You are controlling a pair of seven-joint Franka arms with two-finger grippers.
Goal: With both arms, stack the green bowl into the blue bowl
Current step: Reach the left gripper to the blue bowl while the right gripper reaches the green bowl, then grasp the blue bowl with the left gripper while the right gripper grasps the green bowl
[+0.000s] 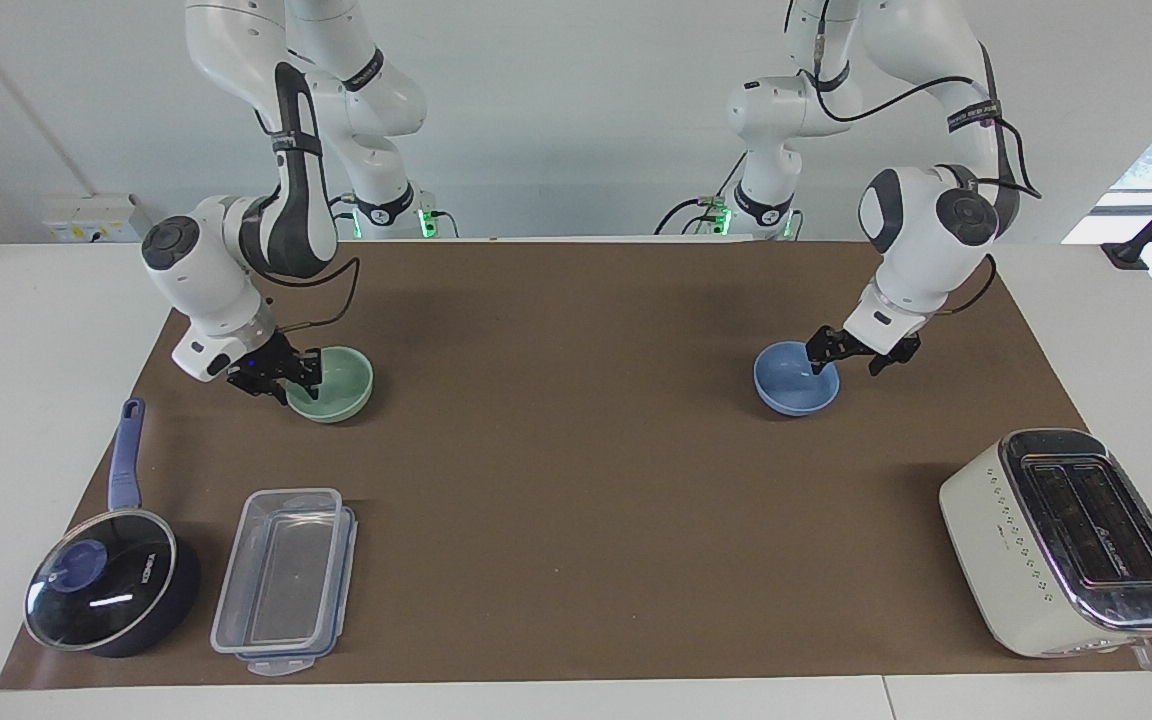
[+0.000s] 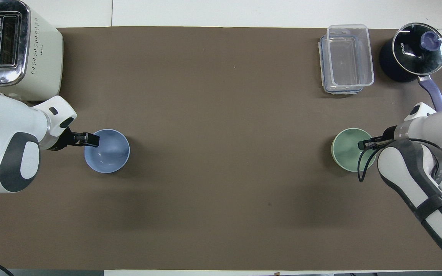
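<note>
I should carry the blue bowl to the mat's middle (image 2: 229,155) with my left gripper before I stack the bowls, because the blue bowl is far across the mat (image 2: 109,154) from the green bowl.
The green bowl (image 1: 338,385) stands on the brown mat toward the right arm's end of the table; it also shows in the overhead view (image 2: 347,151). My right gripper (image 1: 294,385) (image 2: 362,145) is down at its rim, open, one finger inside the bowl and one outside. The blue bowl (image 1: 791,388) (image 2: 109,154) stands toward the left arm's end. My left gripper (image 1: 844,362) (image 2: 92,139) is down at its rim, open, with the rim between its fingers. Both bowls rest on the mat.
A cream toaster (image 1: 1066,540) (image 2: 14,50) stands farther from the robots than the blue bowl. A clear plastic container (image 1: 286,580) (image 2: 345,57) and a dark blue saucepan with glass lid (image 1: 106,590) (image 2: 413,51) stand farther than the green bowl.
</note>
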